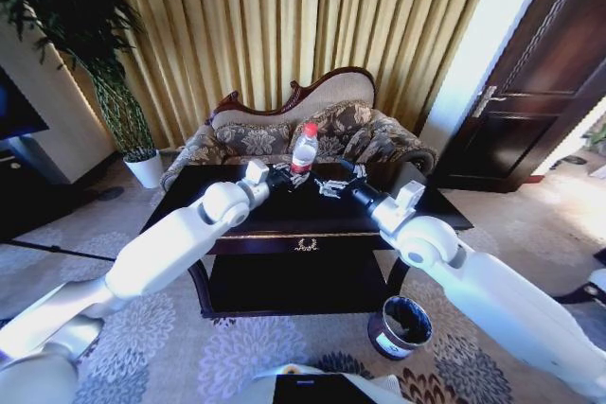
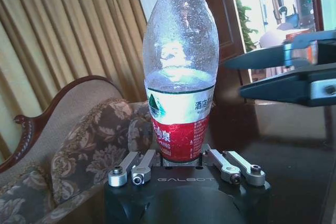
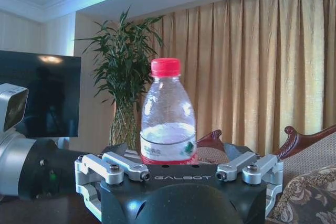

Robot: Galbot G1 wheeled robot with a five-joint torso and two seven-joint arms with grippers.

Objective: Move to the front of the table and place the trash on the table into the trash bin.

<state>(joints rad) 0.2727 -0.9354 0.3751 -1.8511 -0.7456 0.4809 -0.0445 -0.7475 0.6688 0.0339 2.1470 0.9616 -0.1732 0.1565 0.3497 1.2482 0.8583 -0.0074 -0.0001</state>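
I expect the bottle (image 1: 304,149) to squeeze narrower when I carry it in my right gripper, because it has a thin, clear side (image 3: 167,106) above its label.
A clear bottle (image 1: 303,147) with a red cap and red label is held upright above the dark table (image 1: 256,224). My left gripper (image 1: 287,175) reaches it from the left. In the left wrist view the bottle (image 2: 181,77) rises straight out of that gripper (image 2: 181,158), whose links press against the label's lower sides, so it is shut on the bottle. My right gripper (image 1: 322,184) hovers just right of the bottle and faces it, open, its links spread wide (image 3: 178,153) with the bottle (image 3: 167,116) a little beyond them. The round brown trash bin (image 1: 400,325) stands on the carpet off the table's front right corner.
A patterned sofa (image 1: 350,130) stands close behind the table. A potted plant in a white pot (image 1: 147,169) is at the far left, and a dark door (image 1: 530,82) at the far right. Patterned carpet (image 1: 284,357) lies in front of the table around the bin.
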